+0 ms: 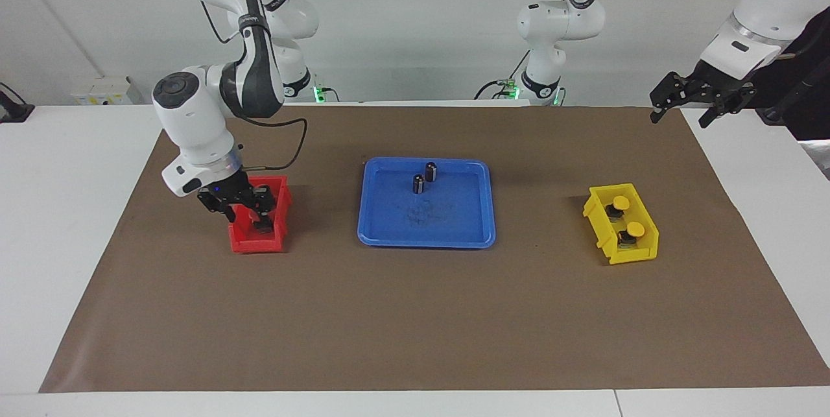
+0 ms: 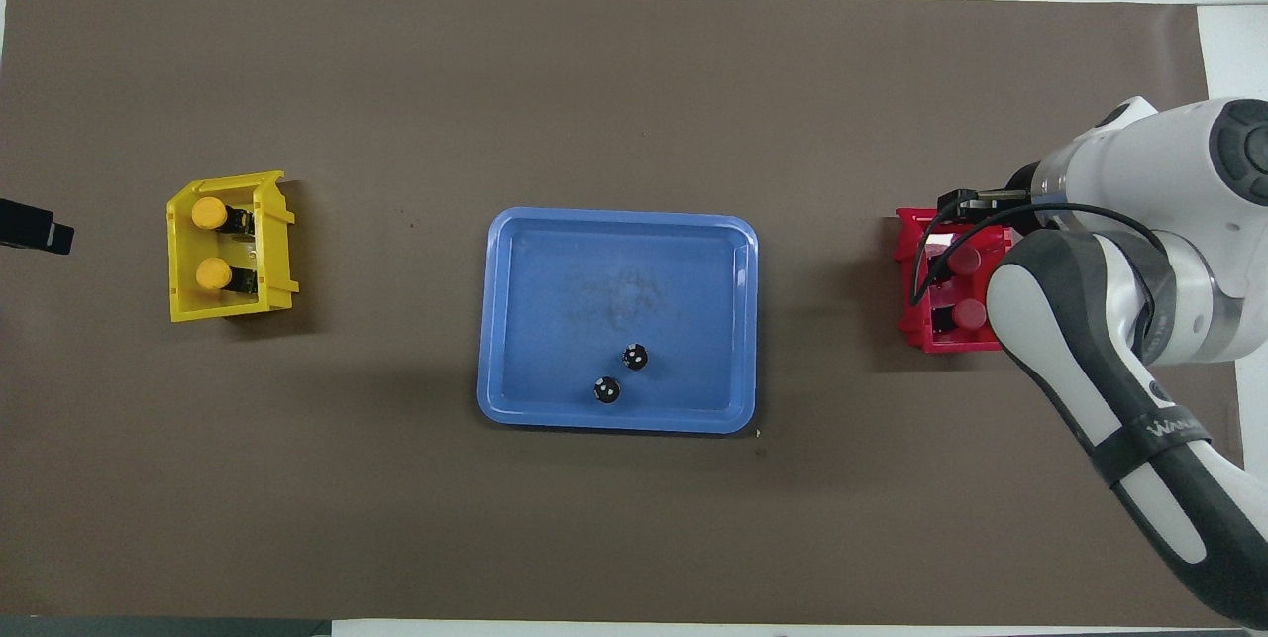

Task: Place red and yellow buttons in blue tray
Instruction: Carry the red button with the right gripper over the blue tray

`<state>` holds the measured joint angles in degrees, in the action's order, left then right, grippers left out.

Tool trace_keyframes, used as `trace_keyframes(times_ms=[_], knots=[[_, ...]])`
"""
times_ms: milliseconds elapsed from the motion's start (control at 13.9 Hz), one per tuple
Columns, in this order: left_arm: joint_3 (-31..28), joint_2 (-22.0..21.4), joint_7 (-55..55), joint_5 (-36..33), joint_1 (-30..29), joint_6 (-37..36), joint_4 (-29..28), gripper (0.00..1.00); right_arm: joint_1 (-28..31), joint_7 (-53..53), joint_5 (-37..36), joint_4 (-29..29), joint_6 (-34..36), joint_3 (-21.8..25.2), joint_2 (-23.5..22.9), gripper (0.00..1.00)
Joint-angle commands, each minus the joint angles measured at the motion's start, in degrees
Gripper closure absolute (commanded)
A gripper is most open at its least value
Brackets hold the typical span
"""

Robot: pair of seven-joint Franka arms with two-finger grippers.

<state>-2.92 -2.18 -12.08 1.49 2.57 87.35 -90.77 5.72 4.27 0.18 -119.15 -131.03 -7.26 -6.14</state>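
Observation:
The red button (image 2: 964, 261) will come away on its own when the robot lifts it, and its neighbour will stay lying, because a gap shows (image 2: 966, 287) between the red caps.
Two red buttons (image 2: 963, 261) (image 2: 971, 313) lie in the small red bin (image 1: 256, 243). My right gripper (image 1: 248, 213) is open and lowered into that bin over the buttons. It hides their caps in the facing view, and I cannot tell whether it touches one. Two yellow buttons (image 1: 620, 202) (image 1: 634, 229) lie in the small yellow bin (image 1: 606, 226). The blue tray (image 1: 454, 226) sits at the middle of the mat. My left gripper (image 1: 679, 117) is open and empty, and waits in the air over the middle of the mat's side edge at the left arm's end.
Two dark capless cylinders (image 1: 431, 172) (image 1: 419, 184) stand in the blue tray, at its edge nearer the robots. A brown mat (image 1: 415, 320) covers the table. The right arm (image 2: 1090, 360) hangs over the red bin's outer side.

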Motion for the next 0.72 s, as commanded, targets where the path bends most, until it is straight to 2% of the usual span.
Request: trace_keyframes(times_ms=[0, 432, 648], knots=[[-0.42, -1.16, 0.04, -0.78, 0.59, -0.25, -1.26, 0.0, 0.61, -0.58, 1.05, -5.29, -3.35, -0.48, 3.23, 0.29], [-0.51, -1.16, -0.05, -0.78, 0.5, -0.25, -1.34, 0.0, 0.96, -3.22, 1.05, -6.18, -3.88, -0.39, 3.24, 0.3], [-0.51, -1.16, 0.04, -0.78, 0.5, -0.25, -1.26, 0.0, 0.96, -3.3, 1.05, -8.63, -6.25, -0.39, 3.59, 0.3]])
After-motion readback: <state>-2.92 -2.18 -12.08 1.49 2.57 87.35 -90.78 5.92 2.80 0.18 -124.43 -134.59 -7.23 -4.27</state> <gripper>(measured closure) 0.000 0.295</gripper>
